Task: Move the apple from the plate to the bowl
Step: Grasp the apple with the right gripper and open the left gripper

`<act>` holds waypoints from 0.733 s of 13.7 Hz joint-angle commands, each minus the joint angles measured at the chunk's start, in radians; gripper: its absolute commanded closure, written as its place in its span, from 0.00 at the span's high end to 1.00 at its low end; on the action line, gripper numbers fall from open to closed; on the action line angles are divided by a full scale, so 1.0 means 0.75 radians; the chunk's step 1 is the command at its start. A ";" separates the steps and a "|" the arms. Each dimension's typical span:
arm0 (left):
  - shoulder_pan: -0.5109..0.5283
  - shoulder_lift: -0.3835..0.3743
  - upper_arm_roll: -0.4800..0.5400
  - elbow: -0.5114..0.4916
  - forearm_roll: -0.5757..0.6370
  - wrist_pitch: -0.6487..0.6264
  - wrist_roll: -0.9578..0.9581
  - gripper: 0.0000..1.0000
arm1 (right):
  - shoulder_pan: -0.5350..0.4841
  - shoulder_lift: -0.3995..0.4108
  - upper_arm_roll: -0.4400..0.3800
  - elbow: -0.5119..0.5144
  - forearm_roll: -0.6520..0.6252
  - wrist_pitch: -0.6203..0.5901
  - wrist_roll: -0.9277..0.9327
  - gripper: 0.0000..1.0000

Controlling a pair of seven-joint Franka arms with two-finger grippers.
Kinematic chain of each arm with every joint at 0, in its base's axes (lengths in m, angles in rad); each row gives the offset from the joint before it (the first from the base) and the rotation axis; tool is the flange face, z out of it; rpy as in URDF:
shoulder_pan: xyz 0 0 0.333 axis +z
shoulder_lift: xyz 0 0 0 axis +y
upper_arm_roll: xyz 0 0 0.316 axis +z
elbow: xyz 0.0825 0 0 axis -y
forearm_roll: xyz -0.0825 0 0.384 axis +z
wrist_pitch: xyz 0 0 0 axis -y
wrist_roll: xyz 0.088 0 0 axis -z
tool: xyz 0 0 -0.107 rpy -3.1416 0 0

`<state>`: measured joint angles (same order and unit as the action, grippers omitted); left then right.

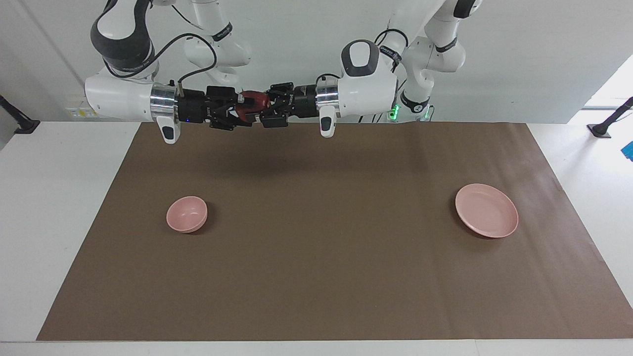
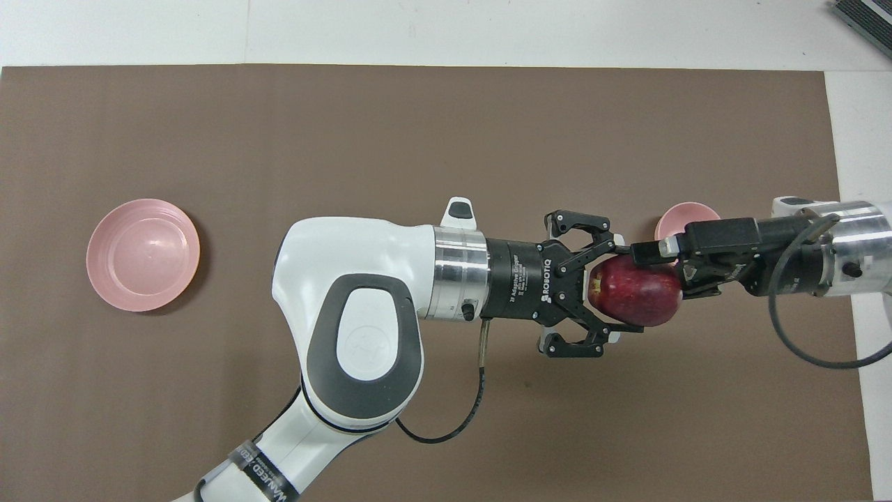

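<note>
My left gripper still holds the apple (image 2: 635,294) between my right gripper's open fingers, so my right gripper should close on it before my left gripper opens and withdraws toward the plate (image 2: 143,255).
The dark red apple (image 1: 253,103) (image 2: 637,291) hangs in the air between both grippers, over the brown mat, about midway between its front and back edges. My left gripper is shut on it. My right gripper is open, with its fingers spread around the apple's other end and a small gap on each side. The pale pink plate (image 1: 487,210) (image 2: 143,254) lies bare toward the left arm's end. The small pink bowl (image 1: 187,213) (image 2: 686,213) stands toward the right arm's end, partly hidden by the right gripper in the overhead view.
The brown mat (image 1: 316,257) covers most of the white table. Both grippers stretch level over the mat, well above the surface.
</note>
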<state>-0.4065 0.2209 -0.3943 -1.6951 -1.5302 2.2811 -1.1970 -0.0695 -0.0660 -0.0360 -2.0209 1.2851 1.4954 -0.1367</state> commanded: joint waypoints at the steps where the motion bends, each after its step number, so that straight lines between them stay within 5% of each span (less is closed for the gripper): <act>1: -0.037 -0.016 0.012 -0.004 -0.032 0.073 -0.014 0.00 | -0.003 -0.029 0.001 -0.030 -0.001 -0.010 0.015 0.52; 3: -0.049 -0.016 0.012 -0.004 -0.032 0.084 -0.014 0.00 | -0.003 -0.029 -0.001 -0.030 -0.012 -0.012 0.025 0.00; 6: -0.051 -0.016 0.012 -0.002 -0.022 0.092 -0.014 0.00 | -0.003 -0.025 -0.001 -0.024 -0.034 -0.012 0.039 0.00; 7: -0.055 -0.016 0.012 -0.002 -0.017 0.106 -0.010 0.30 | -0.005 -0.023 -0.001 -0.022 -0.034 -0.012 0.037 0.00; 8: -0.059 -0.016 0.012 -0.002 -0.017 0.114 -0.012 0.99 | -0.006 -0.020 -0.001 -0.020 -0.034 -0.012 0.037 0.00; 10: -0.057 -0.016 0.012 -0.002 -0.015 0.106 -0.016 1.00 | -0.008 -0.020 -0.001 -0.020 -0.038 -0.012 0.037 0.00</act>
<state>-0.4283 0.2182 -0.3945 -1.6939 -1.5368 2.3311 -1.2014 -0.0710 -0.0660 -0.0401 -2.0262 1.2725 1.4950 -0.1353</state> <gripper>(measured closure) 0.044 0.220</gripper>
